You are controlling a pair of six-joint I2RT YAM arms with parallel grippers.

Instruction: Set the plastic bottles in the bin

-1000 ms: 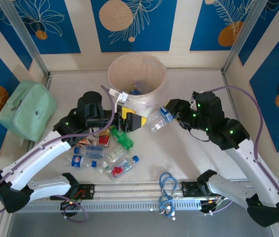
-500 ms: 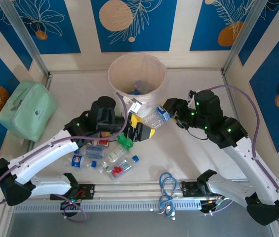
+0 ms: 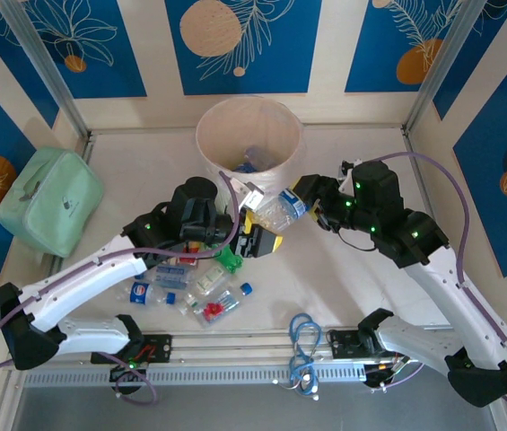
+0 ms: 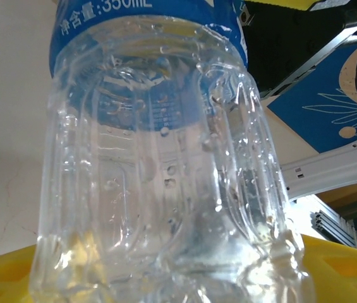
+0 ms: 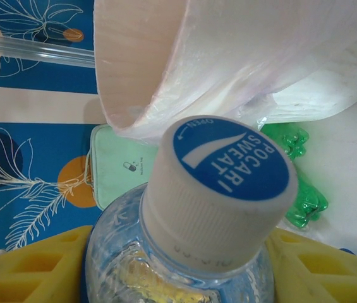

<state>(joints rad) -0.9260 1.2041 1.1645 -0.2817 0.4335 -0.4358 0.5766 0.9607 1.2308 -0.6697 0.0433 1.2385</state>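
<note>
Both grippers are on the bottle, so the robot's right gripper should open and move back from the cap end (image 5: 219,192) before the left gripper lifts the bottle over the bin (image 3: 248,135).
A clear bottle (image 3: 280,211) with a blue label and white-and-blue cap hangs in the air just in front of the bin (image 3: 201,144), held between both arms. My right gripper (image 3: 305,199) is shut on its cap end; in the right wrist view the cap (image 5: 222,183) stands between the yellow fingers (image 5: 33,265). My left gripper (image 3: 258,233) has closed on its base end, and in the left wrist view the bottle body (image 4: 159,158) sits between the yellow pads (image 4: 7,278). Several more plastic bottles (image 3: 186,287), one green (image 3: 229,259), lie on the table under the left arm.
A mint-green bag (image 3: 48,199) lies at the far left. A blue cable coil (image 3: 304,346) rests by the metal rail (image 3: 235,346) at the near edge. The bin wall with its liner (image 5: 165,63) is right behind the held bottle.
My left arm swung right from over the pile to the bottle's base and its jaws narrowed onto it. The right gripper kept its grip and shifted the bottle slightly left.
</note>
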